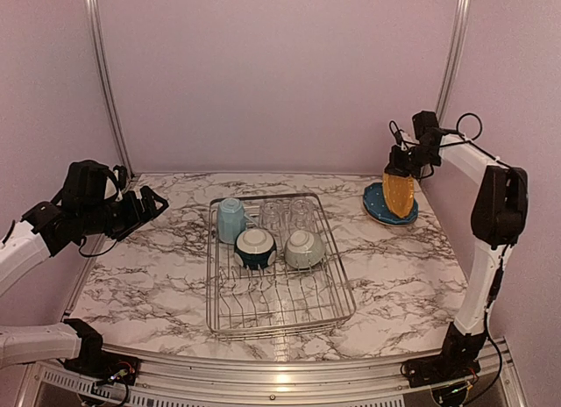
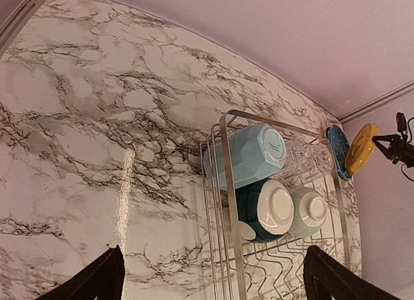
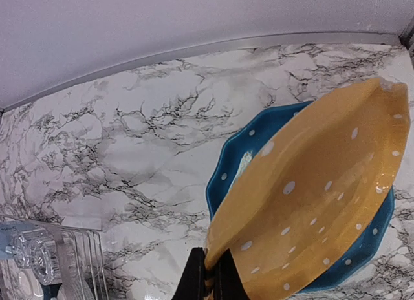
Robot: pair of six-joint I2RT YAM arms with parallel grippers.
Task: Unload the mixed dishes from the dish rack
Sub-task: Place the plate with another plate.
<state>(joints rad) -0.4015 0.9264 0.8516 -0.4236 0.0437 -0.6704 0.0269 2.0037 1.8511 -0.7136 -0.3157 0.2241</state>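
Observation:
My right gripper should keep tilting the yellow plate down until it lies on the blue plate (image 1: 376,202) and then let go, because the yellow plate's lower edge (image 1: 405,214) is over the blue plate.
The silver wire dish rack (image 1: 280,310) stands mid-table. It holds a light blue mug (image 1: 231,219), two clear glasses (image 1: 287,214), a dark-teal-and-white bowl (image 1: 255,247) and a grey-green bowl (image 1: 304,248), all upside down. My right gripper (image 1: 397,165) is shut on the rim of the yellow plate (image 1: 399,193), held tilted on edge just above the white-dotted blue plate (image 1: 380,205) lying on the table at back right. In the right wrist view the fingers (image 3: 208,277) pinch the yellow plate (image 3: 310,209). My left gripper (image 1: 151,203) is open and empty, left of the rack. No beige plate shows.
The marble table (image 1: 140,284) is walled by lilac panels at the back and sides. The rack's front half holds only bare upright prongs (image 1: 272,297). The right arm's white segment (image 1: 500,205) stands tall along the right edge.

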